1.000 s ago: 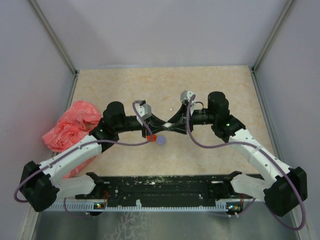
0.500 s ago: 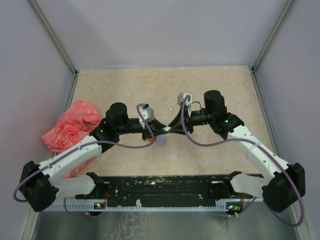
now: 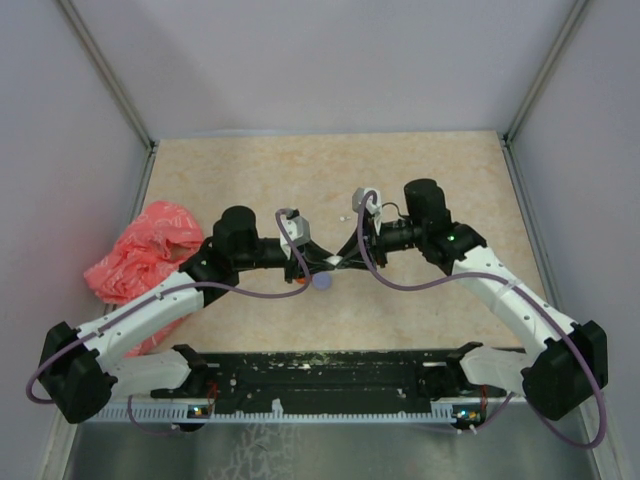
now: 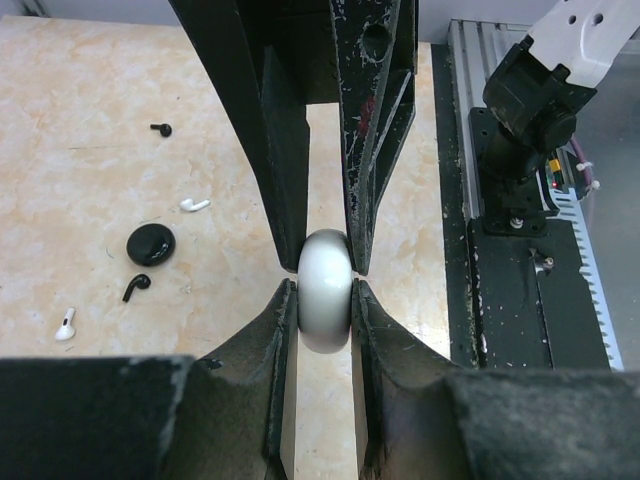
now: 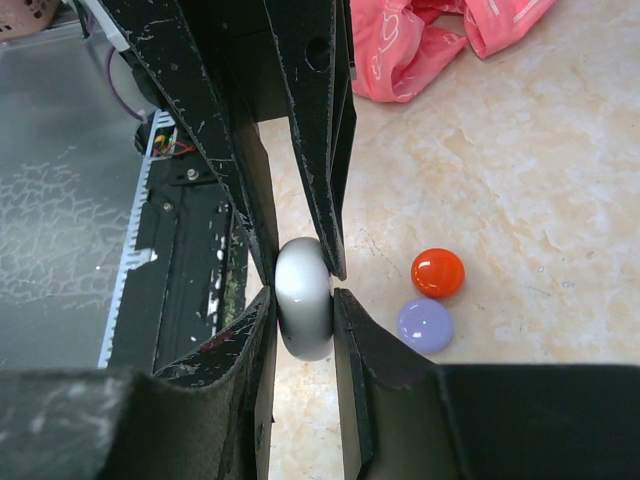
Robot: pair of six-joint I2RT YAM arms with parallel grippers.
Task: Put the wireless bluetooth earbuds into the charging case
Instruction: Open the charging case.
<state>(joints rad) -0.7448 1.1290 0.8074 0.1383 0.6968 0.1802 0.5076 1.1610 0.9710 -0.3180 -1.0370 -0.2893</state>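
Observation:
The fingers of the robot's two grippers almost touch at the charging case's middle (image 4: 324, 280), so the left gripper should open and grip the case's end farther from the right gripper (image 4: 324, 338).
A white round charging case (image 4: 325, 322) stands on edge well above the table, pinched from opposite sides by both grippers. My left gripper (image 4: 324, 288) is shut on it from the near side in the left wrist view. The right gripper's fingers (image 4: 370, 150) come in from the top. In the right wrist view the case (image 5: 303, 330) sits between my right gripper (image 5: 303, 295), shut on it. Loose earbuds lie on the table: two black ones (image 4: 161, 129) (image 4: 136, 287) and two white ones (image 4: 194, 205) (image 4: 66, 323). From above, the grippers meet at mid-table (image 3: 331, 262).
A black disc (image 4: 150, 243) lies among the earbuds. A red disc (image 5: 437, 272) and a lilac disc (image 5: 425, 324) sit side by side close to the grippers. A crumpled pink bag (image 3: 140, 250) lies at the table's left edge. A black rail (image 3: 320, 370) runs along the near edge.
My right gripper's jaws have narrowed onto the case. Both wrists have shifted slightly toward the near edge, and the left gripper now covers most of the red disc from above.

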